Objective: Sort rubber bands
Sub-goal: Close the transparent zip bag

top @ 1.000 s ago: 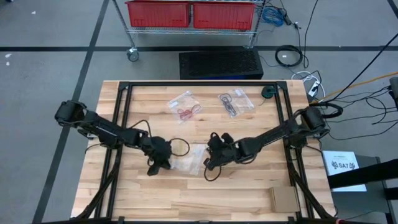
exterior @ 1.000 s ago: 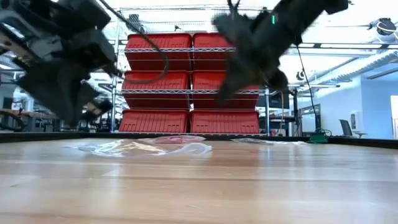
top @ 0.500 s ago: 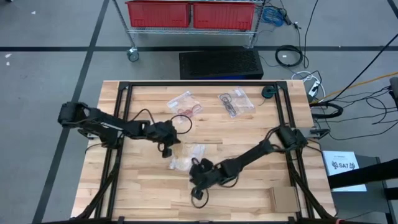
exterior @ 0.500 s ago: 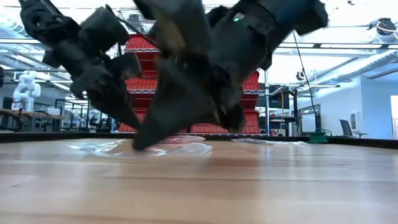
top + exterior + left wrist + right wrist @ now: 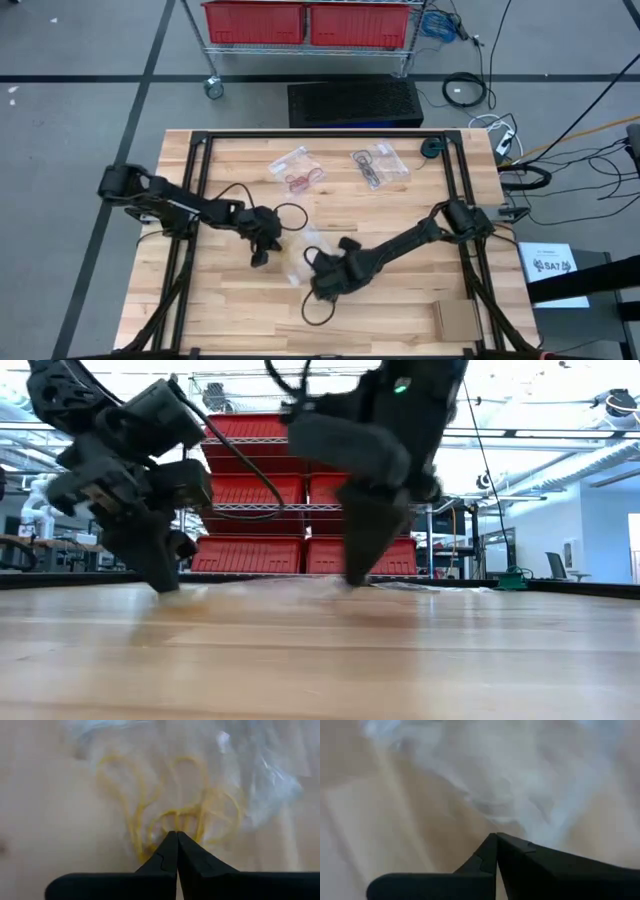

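Observation:
The bag of yellow rubber bands (image 5: 298, 258) is lying flat below my closed grippers, so next my right gripper pinches the bag's zip edge and lifts the bag for my left gripper to take.
A bunch of yellow-tan rubber bands (image 5: 170, 815) lies inside a clear plastic bag (image 5: 300, 262) in the table's middle. My left gripper (image 5: 261, 258) is shut, its tips (image 5: 176, 834) down at the bunch. My right gripper (image 5: 312, 283) is shut too. Its tips (image 5: 496, 835) stand at the bag's near right side (image 5: 520, 795), low over the table (image 5: 355, 580). Two more clear bags lie at the far side, one with red bands (image 5: 298, 178), one with black bands (image 5: 366, 166). My left gripper's shut fingertips meet on the near edge of the yellow bunch (image 5: 172, 822), where several strands run together. The fingers slant down from the table's left. The bands lie flat inside the bag. Whether my right gripper touches the bag, I cannot tell.
A black cable loop (image 5: 290, 213) hangs by the left wrist and another (image 5: 318, 312) by the right. A brown card piece (image 5: 455, 320) lies at the near right corner and a small dark object (image 5: 430, 148) at the far right. Red bins (image 5: 300, 490) stand beyond the table.
My right gripper has swung toward the table's near left, tipped steeper and come down at the bag. My left gripper has sunk from above the table down to the bag. The bag has shifted slightly toward the near edge.

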You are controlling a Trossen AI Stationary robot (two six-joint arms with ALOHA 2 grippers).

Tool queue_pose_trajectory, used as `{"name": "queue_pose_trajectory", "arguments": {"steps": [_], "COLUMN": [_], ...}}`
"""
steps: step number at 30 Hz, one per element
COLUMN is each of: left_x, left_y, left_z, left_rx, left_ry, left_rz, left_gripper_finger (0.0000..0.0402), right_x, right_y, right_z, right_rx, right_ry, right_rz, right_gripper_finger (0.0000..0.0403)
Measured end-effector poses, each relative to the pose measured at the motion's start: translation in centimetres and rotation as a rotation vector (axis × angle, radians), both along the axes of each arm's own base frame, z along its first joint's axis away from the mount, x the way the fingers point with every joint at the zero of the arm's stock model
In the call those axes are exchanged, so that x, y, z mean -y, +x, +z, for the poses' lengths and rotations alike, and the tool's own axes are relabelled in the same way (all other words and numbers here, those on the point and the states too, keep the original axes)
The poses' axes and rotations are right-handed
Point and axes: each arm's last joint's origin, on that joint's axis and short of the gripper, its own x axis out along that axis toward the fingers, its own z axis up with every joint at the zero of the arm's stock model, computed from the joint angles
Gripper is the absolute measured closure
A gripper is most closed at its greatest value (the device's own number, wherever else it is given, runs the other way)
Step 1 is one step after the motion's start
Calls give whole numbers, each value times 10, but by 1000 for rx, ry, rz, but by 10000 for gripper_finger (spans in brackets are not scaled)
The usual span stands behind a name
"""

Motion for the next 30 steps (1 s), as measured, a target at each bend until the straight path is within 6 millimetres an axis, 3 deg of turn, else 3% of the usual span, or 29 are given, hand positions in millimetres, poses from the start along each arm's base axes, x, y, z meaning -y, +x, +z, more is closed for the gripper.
{"name": "queue_pose_trajectory", "arguments": {"steps": [4, 9, 15, 18, 21, 26, 30], "left_x": [11, 19, 0, -16, -32, -47, -49], "left_y": [0, -3, -9, -15, -23, -30, -31], "left_z": [12, 27, 42, 37, 27, 20, 21], "left_rx": [64, 149, 227, 215, 189, 187, 199], "left_ry": [-35, -11, 130, 112, 114, 2, -74], "left_rz": [-18, -33, 47, 88, 142, 128, 65], "left_gripper_finger": [397, 397, 397, 397, 397, 398, 398], "right_x": [7, 11, 40, 54, 63, 81, 97], "right_y": [-13, -17, -22, -29, -40, -44, -39], "right_z": [13, 38, -1, -17, -18, -26, -34], "right_rx": [-77, 43, 279, 505, 675, 673, 653], "right_ry": [-41, -39, 92, 182, 206, 178, 207], "right_rz": [-19, 30, 15, 0, -52, -186, -221], "right_gripper_finger": [403, 403, 403, 403, 403, 393, 342]}}
